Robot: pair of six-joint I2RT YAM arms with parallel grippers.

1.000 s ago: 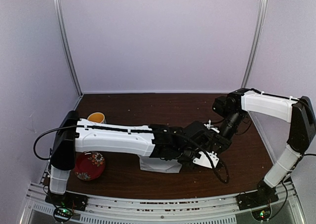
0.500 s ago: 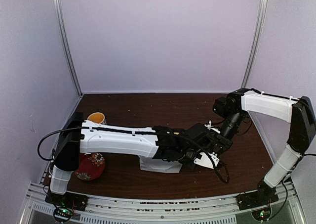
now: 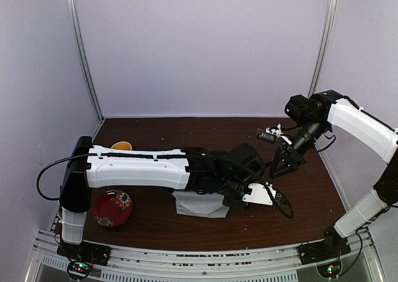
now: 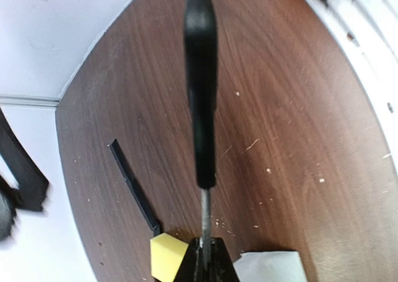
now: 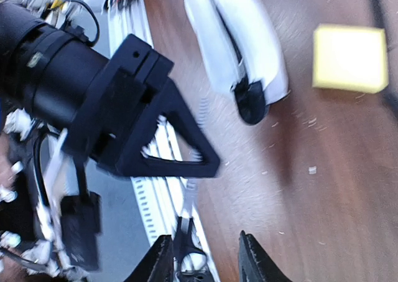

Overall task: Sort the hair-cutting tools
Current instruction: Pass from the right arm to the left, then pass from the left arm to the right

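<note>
The scissors' silver blade [image 4: 206,215] is in my left gripper, so my right gripper should hold the scissors' black handle [image 4: 202,89] steady while my left gripper opens and takes that handle.
My left gripper [image 3: 272,198] [image 4: 207,241] is shut on the silver blade of a pair of scissors [image 4: 200,95], with the black handle pointing away from it above the table. In the right wrist view the scissors [image 5: 189,257] hang from the black left gripper, the handle low beside my right gripper's left finger. My right gripper [image 3: 281,167] [image 5: 205,241] is open and raised above the table's right side. A slim black comb [image 4: 134,185] lies flat on the wood. The trimmer, the second scissors and the square piece are out of view.
A yellow sponge block [image 4: 166,257] [image 5: 349,58] lies by the comb's end. The white pouch [image 3: 199,204] [image 4: 270,266] lies under the left arm. A red bowl [image 3: 112,207] and a yellow cup [image 3: 121,146] stand at the left. The metal rail [image 3: 205,257] runs along the near edge.
My right arm has lifted up and back, away from the left gripper, with its gripper now open. The left arm has shifted slightly and now holds the scissors.
</note>
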